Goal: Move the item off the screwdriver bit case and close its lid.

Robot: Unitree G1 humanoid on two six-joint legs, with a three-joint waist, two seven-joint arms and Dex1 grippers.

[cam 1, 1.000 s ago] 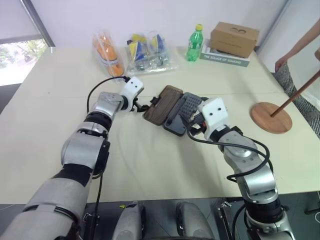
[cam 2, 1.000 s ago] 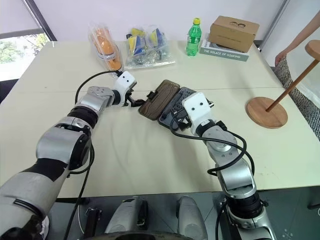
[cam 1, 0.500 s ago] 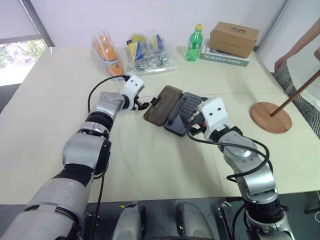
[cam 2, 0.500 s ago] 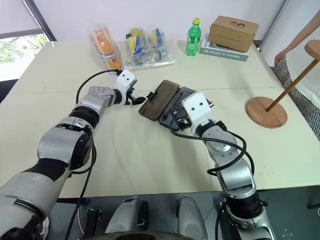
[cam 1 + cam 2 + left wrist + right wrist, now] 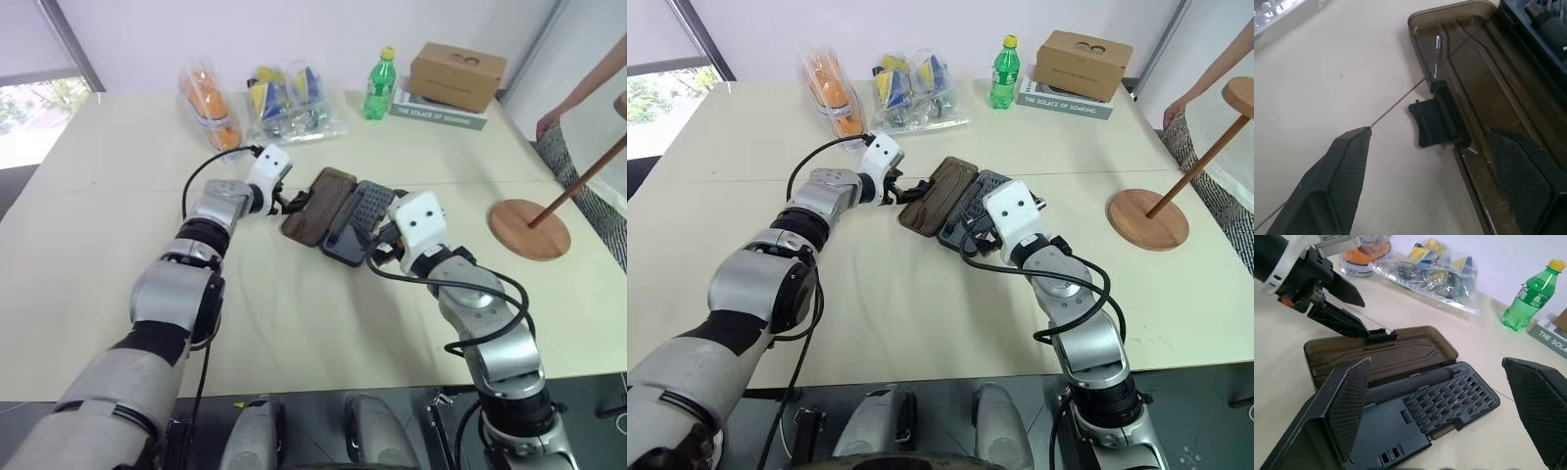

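The case lies slanted [image 5: 339,217] with its lid toward the robot's left gripper, so the left gripper should first pinch the lid's edge [image 5: 1470,182] next to the clip and turn the case straight.
The screwdriver bit case [image 5: 361,217] lies open in the middle of the table, its grey-blue tray of bits [image 5: 1449,401] facing up. Its lid [image 5: 315,206] lies flat beside the tray, with the black clip [image 5: 1435,122] on its outer long edge. My left gripper [image 5: 1428,131] is open, with one finger on each side of that clip. My right gripper [image 5: 1437,361] is open at the tray's near side and holds nothing. The item [image 5: 529,228], a wooden stand, rests on the table far to the right, apart from the case.
Two clear bags [image 5: 211,103] [image 5: 289,103], a green bottle [image 5: 380,85] and a cardboard box [image 5: 458,73] on a book line the table's far side. A person's arm [image 5: 578,93] reaches in at the right edge, near the stand's rod.
My left gripper has edged a little to the right, up to the lid's clip. The right arm, the case and the stand have kept still.
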